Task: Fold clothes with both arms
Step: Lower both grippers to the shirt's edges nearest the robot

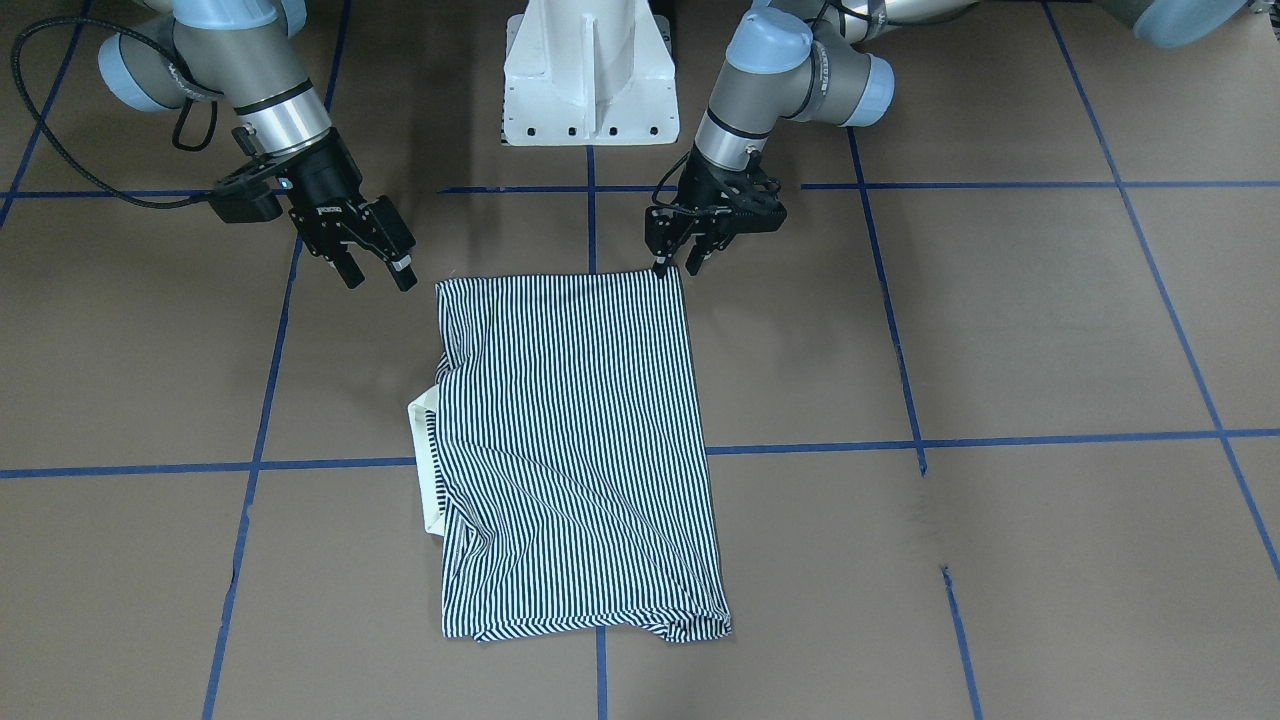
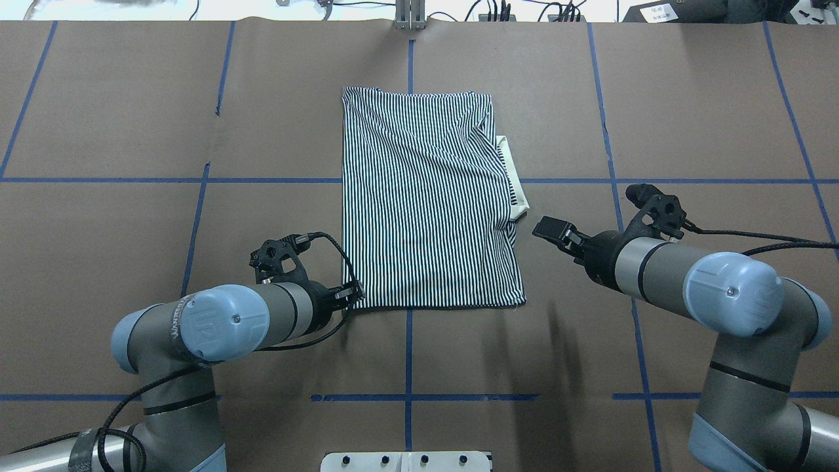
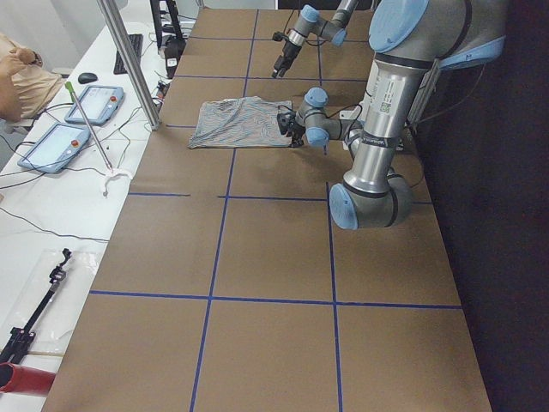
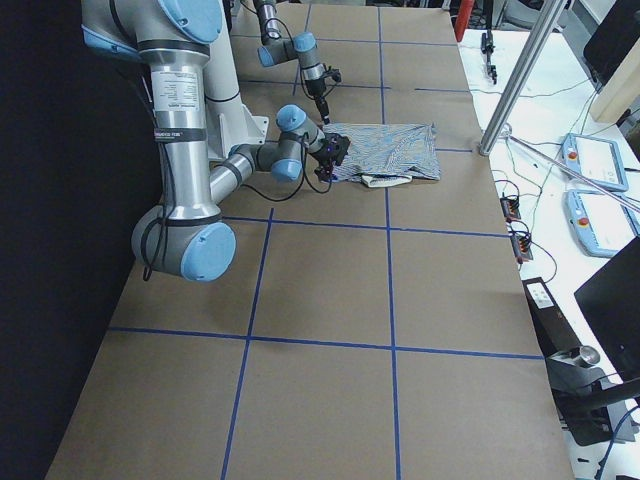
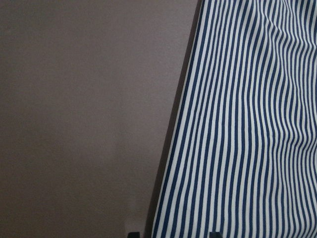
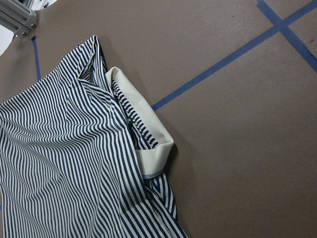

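Observation:
The cream collar (image 1: pixel 426 474) sticks out midway (image 1: pixel 440 456) along the shirt's side, so the collar will fold double and still stick out when I fold the shirt.
The striped polo shirt (image 1: pixel 575 440) lies folded into a long rectangle mid-table, also in the overhead view (image 2: pixel 426 210). Its cream collar (image 2: pixel 514 187) pokes out on my right side and shows in the right wrist view (image 6: pixel 148 134). My left gripper (image 1: pixel 675 265) is open, low at the shirt's near left corner (image 2: pixel 354 295). The left wrist view shows the shirt's edge (image 5: pixel 247 124) between the fingertips. My right gripper (image 1: pixel 375 275) is open and empty, above the table just off the shirt's near right side (image 2: pixel 547 229).
The white pedestal base (image 1: pixel 590 80) stands at the robot's side of the table. Blue tape lines (image 2: pixel 408 354) grid the brown tabletop. An aluminium post (image 3: pixel 129 64) and tablets (image 3: pixel 56 146) are beyond the far edge.

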Tool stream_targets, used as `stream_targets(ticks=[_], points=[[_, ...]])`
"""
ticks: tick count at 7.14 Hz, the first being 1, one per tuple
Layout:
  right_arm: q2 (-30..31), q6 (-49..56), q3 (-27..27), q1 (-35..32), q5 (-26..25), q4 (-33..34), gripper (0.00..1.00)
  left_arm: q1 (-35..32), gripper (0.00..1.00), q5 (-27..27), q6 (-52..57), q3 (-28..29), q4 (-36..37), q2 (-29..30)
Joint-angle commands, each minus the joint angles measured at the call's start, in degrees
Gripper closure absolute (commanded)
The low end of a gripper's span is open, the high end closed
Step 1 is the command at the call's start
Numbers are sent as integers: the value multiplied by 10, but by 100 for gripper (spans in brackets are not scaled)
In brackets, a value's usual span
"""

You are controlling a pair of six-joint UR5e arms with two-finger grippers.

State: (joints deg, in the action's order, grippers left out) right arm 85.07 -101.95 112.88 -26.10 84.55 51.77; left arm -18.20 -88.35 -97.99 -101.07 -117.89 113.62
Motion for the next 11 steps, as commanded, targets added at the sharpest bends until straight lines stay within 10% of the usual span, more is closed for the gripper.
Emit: stream_targets(ticks=[1,5,8,11], points=[[0,0,-1,0,0,0,0,0,44,-2,1,13,8,9],[0,0,-1,0,0,0,0,-1,45,-4,5,29,6,25],[0,0,-1,0,0,0,0,0,100,-4,4,28,3,28],[-34,-71,1,13,-5,81,11,-1,100,-4,5,20,4,28]])
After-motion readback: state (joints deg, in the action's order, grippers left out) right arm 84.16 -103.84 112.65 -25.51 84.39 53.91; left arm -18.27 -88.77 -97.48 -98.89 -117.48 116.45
